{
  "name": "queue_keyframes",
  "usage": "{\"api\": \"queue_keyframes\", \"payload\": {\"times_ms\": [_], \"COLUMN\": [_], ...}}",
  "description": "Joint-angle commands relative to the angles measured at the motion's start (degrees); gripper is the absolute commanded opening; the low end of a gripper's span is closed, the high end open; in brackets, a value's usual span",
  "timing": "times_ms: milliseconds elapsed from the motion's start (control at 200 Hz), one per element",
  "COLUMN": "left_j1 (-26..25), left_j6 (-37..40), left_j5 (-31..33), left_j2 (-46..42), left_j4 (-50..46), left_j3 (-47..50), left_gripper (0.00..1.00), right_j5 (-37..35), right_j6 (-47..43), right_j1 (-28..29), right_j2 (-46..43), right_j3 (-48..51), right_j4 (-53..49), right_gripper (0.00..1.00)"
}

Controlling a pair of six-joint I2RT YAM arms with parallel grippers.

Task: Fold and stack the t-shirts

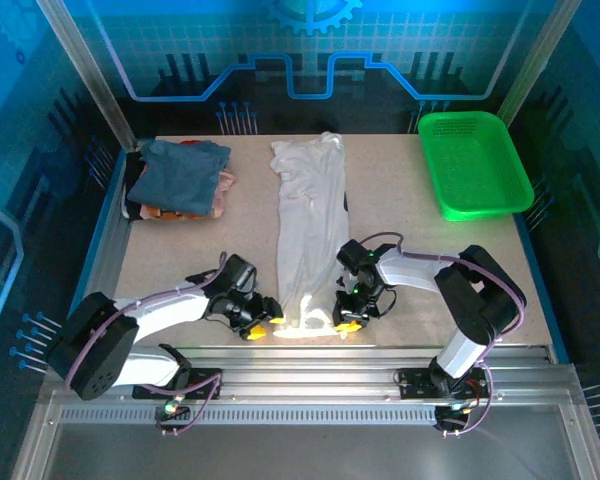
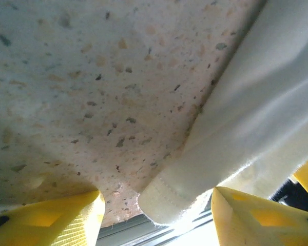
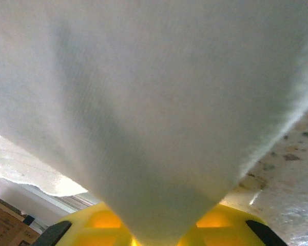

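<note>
My gripper should expect black print hidden under the white t-shirt when it folds the t-shirt's hem over, because a black sliver peeks out beside the t-shirt.
A long white t-shirt lies folded lengthwise down the middle of the table, collar end far, hem near. My left gripper sits low at its near-left corner, open. In the left wrist view the stitched hem corner lies between the two yellow fingers of that gripper, and neither touches it. At the hem's near-right edge my right gripper is shut on the white cloth, which runs down into the closed jaws. A stack of folded t-shirts, slate-blue on top, lies at the far left.
A green mesh basket stands at the far right corner. The speckled table ends just in front of both grippers at a metal rail. Blue frame edges run along both table sides.
</note>
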State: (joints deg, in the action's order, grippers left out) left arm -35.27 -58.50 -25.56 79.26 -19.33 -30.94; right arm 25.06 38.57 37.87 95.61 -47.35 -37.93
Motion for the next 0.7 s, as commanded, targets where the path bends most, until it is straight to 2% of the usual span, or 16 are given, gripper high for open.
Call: {"api": "queue_keyframes", "payload": {"times_ms": [0,245,390,515,695], "left_j1": [-5.9,-9.0,-10.7,-11.1,-11.1], "left_j6": [-0.9,-1.6,-0.7,-1.0,-0.9], "left_j5": [-2.4,-1.9,-1.6,-1.6,-0.5], "left_j2": [8.1,15.9,19.9,21.9,20.3], "left_j4": [18.7,19.2,15.3,13.7,9.0], "left_j3": [-2.4,-11.8,-17.9,-19.9,-19.5], "left_gripper": [0.58,0.54,0.5,0.41,0.13], "right_j5": [-4.5,-2.8,-1.7,-1.2,-0.2], "right_j6": [-1.6,-2.5,-3.3,-4.2,-5.2], "right_j1": [0.0,-0.2,-0.6,-1.3,-2.9], "right_j2": [1.9,1.4,1.2,1.4,1.3], "right_j3": [1.3,2.3,2.5,2.6,3.1], "right_j4": [-1.7,-0.3,0.3,0.4,0.6], "right_gripper": [0.22,0.21,0.2,0.19,0.17]}}
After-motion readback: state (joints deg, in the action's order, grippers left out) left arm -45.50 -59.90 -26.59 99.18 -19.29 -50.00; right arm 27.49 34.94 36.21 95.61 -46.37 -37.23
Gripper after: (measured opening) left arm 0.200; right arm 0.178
